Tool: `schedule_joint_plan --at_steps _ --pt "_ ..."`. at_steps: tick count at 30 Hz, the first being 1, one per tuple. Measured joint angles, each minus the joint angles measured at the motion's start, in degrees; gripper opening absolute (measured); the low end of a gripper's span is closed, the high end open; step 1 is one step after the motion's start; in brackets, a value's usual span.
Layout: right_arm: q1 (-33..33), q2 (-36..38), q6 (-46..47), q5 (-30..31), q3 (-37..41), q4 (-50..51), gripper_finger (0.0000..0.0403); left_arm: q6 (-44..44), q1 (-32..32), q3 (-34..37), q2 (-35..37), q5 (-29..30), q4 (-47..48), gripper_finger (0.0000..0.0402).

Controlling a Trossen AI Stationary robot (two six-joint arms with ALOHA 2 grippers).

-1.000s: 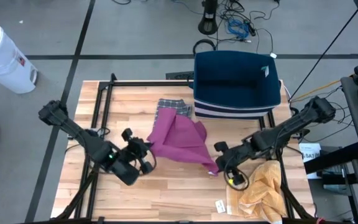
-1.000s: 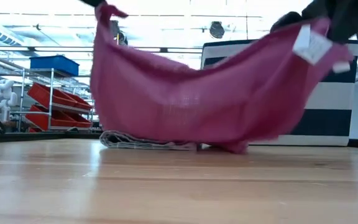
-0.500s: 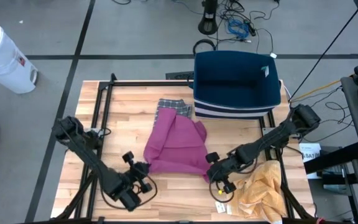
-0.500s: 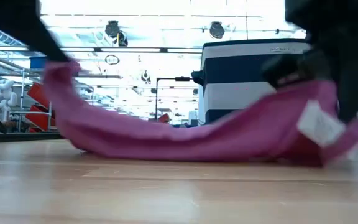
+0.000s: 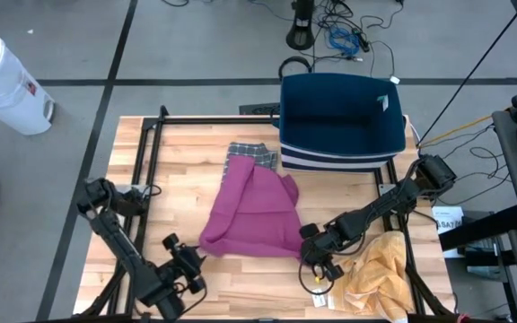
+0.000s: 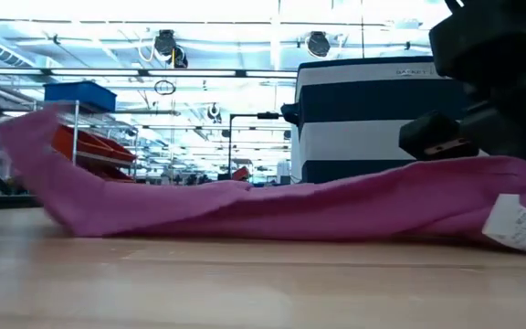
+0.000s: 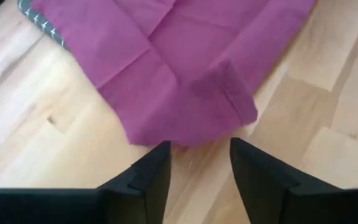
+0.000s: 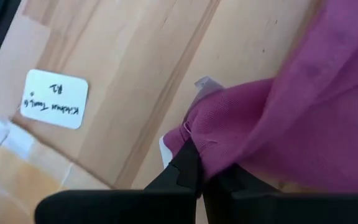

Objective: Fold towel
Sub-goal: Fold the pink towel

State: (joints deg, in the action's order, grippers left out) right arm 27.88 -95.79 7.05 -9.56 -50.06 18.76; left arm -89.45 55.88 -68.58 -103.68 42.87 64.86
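The magenta towel [image 5: 263, 212] will fall open into a wide sheet when I lift its near corners, because a loose side flap [image 5: 228, 196] lies folded over.
The magenta towel [image 5: 251, 211] lies spread over the middle of the wooden table, and its far edge overlaps a grey patterned cloth [image 5: 245, 152]. My left gripper [image 7: 199, 155] stands open just short of the towel's near left corner [image 7: 194, 127], touching nothing. In the high view it is near the table's front edge [image 5: 187, 263]. My right gripper [image 5: 311, 254] is shut on the towel's near right corner. A white label [image 6: 519, 224] hangs from that corner. My right gripper pinches the towel's near right corner [image 8: 197, 134] between its two shut fingers, beside the white label. The fingers come slanting down from the table's right side. The corner is bunched and held just above the wood, and the rest of the towel lies on the table.
A navy and white striped bin [image 5: 339, 117] stands at the far right of the table. A yellow cloth [image 5: 380, 269] is heaped at the near right corner, with white paper cards [image 5: 319, 296] beside it. Black frame rails [image 5: 146, 152] run along the table's sides.
Both grippers have gone down and toward the table's near edge. They drew the hanging towel along and laid it flat on the wood. My left gripper has opened, let go of the near left corner and drawn back from it.
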Motion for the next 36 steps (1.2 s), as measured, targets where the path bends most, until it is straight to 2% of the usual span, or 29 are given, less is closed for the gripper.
schedule_joint_plan --at_steps 7,9,11,14,17,22,27,30,36 --pt "-0.02 0.0 0.44 -2.84 -0.68 1.56 0.0 -0.79 3.72 0.0 0.0 3.09 2.0 0.0183" --pt "0.0 0.0 0.29 -2.86 -1.75 2.53 0.0 3.06 4.37 0.0 0.0 3.78 -0.35 0.0183" --pt "-0.02 0.0 -0.15 -3.12 -2.88 3.77 0.0 10.8 4.7 0.0 0.0 3.41 -5.89 0.0183" --pt "-0.18 0.0 -1.17 -4.18 -4.59 4.3 0.0 24.96 4.4 0.0 0.0 -0.95 -14.98 0.0183" --pt "-0.66 0.0 -2.17 -4.2 -6.18 5.03 0.0 31.36 3.41 0.0 0.0 -5.29 -17.58 0.0183" --pt "-1.22 0.0 -2.36 -4.1 -7.86 5.48 0.0 32.35 1.56 0.81 0.0 -11.51 -16.57 0.0183" --pt "-1.14 0.0 -1.73 -4.13 -7.91 7.79 0.0 34.14 -0.12 5.63 -0.02 -20.41 -20.07 0.0183" --pt "-1.16 0.0 -1.03 -4.11 -7.91 8.35 0.0 35.46 -0.77 7.61 -0.02 -21.03 -23.42 0.0183" --pt "-1.16 0.0 -0.49 -4.11 -7.91 8.31 0.0 38.4 -2.02 8.11 -0.02 -20.96 -23.97 0.0183"
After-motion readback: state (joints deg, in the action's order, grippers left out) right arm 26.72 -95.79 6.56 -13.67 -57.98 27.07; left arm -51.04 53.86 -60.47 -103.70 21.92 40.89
